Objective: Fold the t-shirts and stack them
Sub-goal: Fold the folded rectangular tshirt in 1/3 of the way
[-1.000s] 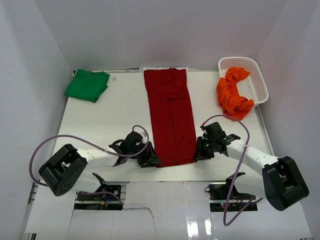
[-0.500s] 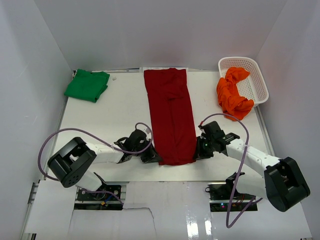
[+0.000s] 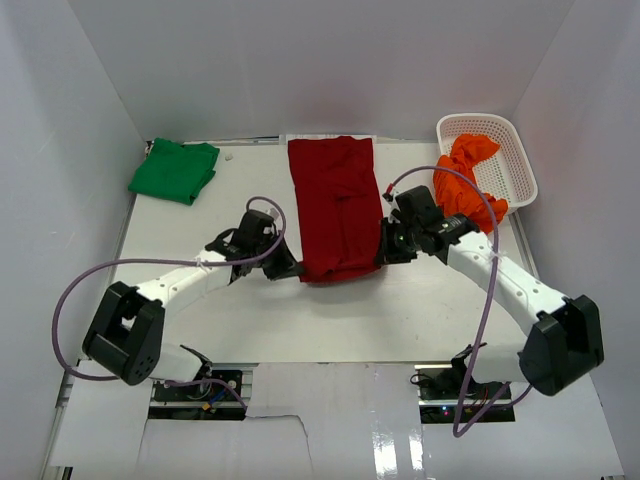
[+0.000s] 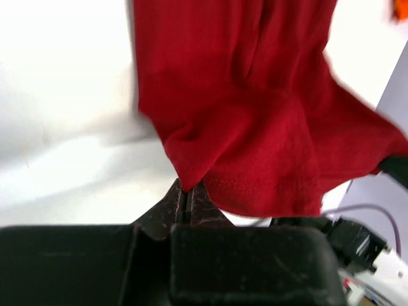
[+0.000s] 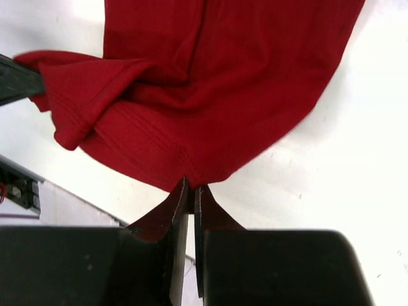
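I keep carrying the hem outward with my left gripper until it reaches the strip's middle (image 3: 310, 211), because both of the dark red t-shirt's near corners (image 3: 305, 272) are held level and the strip beyond is flat.
The dark red t-shirt (image 3: 338, 205) lies as a long strip down the middle of the table, its near end lifted and carried back over itself. My left gripper (image 3: 285, 269) is shut on the near left corner (image 4: 191, 182). My right gripper (image 3: 386, 250) is shut on the near right corner (image 5: 191, 182). The hem sags between the two grips. A folded bright green t-shirt (image 3: 175, 170) rests at the far left. The orange t-shirt (image 3: 465, 190) hangs crumpled over the front rim of the basket.
A white lattice basket (image 3: 505, 150) stands at the far right corner. White walls close in the table on three sides. Purple cables loop from both arms above the table (image 3: 200, 300).
Both grippers closed on the near corners of the dark red t-shirt and pulled them up and toward the far side, so the shirt's near end has moved back from the table's front edge.
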